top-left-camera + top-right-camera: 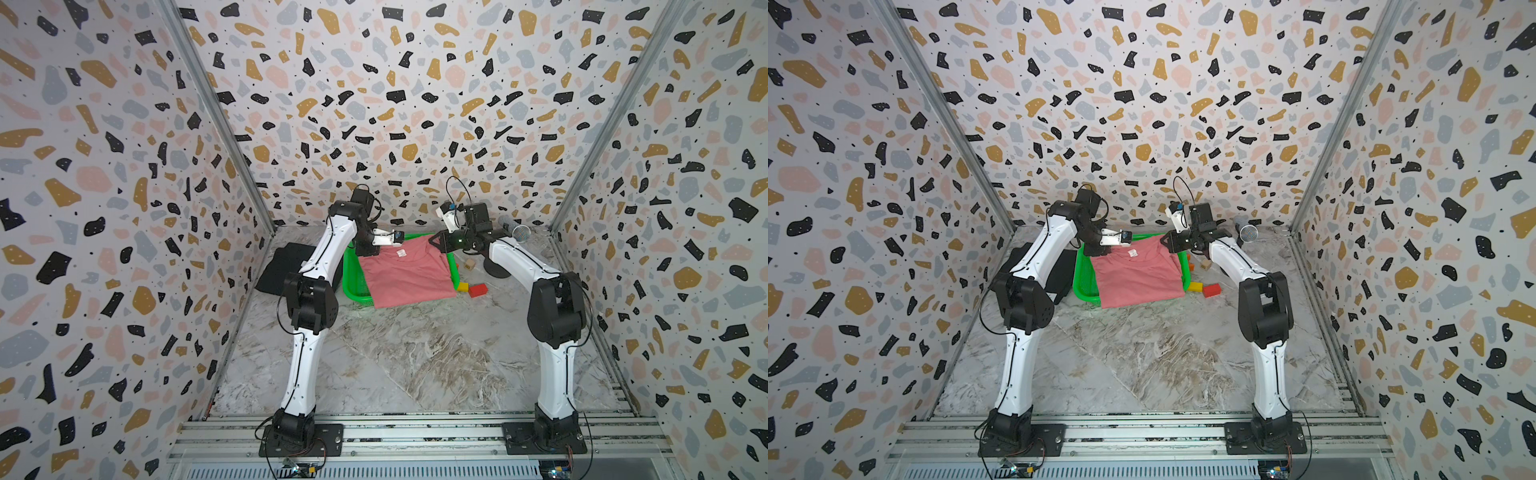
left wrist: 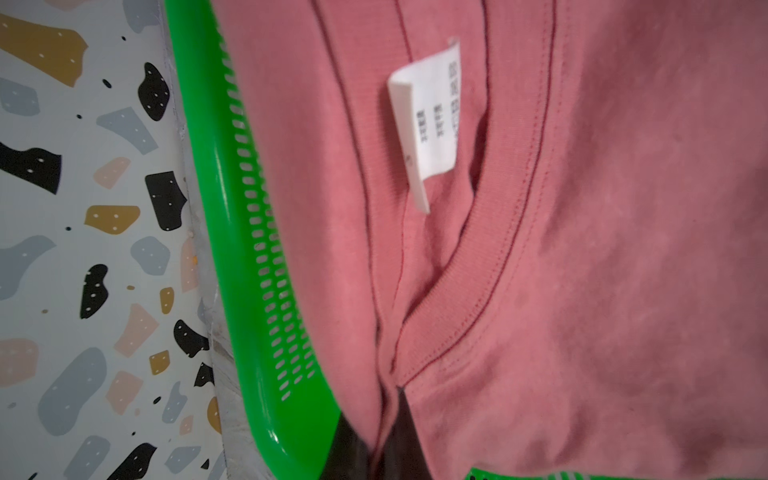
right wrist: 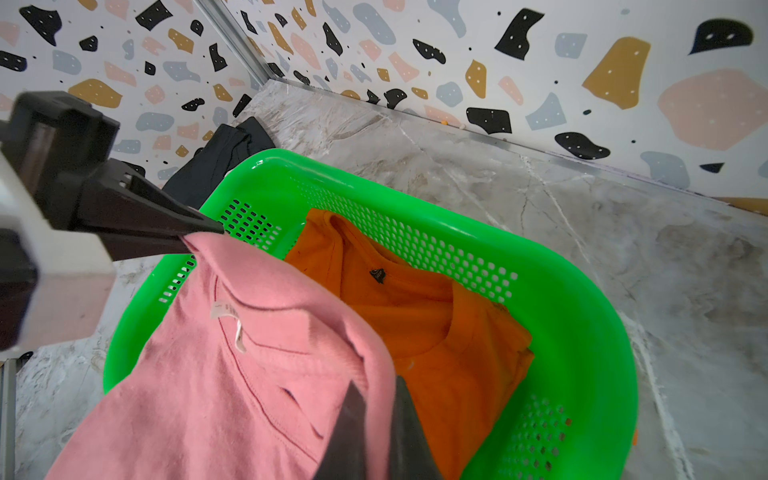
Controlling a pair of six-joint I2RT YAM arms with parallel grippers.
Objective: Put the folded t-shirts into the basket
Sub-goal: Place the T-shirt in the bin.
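The dusty pink t-shirt (image 1: 411,276) is hanging spread out over the green basket, so I should keep lowering the t-shirt's collar with my left gripper until the t-shirt's lower end falls inside the basket's near rim (image 1: 359,300).
The dusty pink t-shirt (image 1: 409,274) (image 1: 1138,276) hangs by its neck edge over the green basket (image 1: 353,286) (image 1: 1084,286), and its lower end drapes over the basket's near rim. My left gripper (image 1: 365,248) (image 2: 384,419) is shut on one collar corner. My right gripper (image 1: 434,241) (image 3: 380,390) is shut on the other. The orange t-shirt (image 3: 436,324) lies flat inside the basket (image 3: 582,332), seen in the right wrist view. The black t-shirt (image 1: 282,266) (image 3: 224,153) lies on the table left of the basket, partly behind the left arm.
Right of the basket lie a red block (image 1: 478,289), a yellow block (image 1: 462,286) and a wooden cube (image 1: 470,264). A desk lamp (image 1: 515,228) on a black round base (image 1: 496,270) stands at the back right. Patterned walls close in the marble table on three sides.
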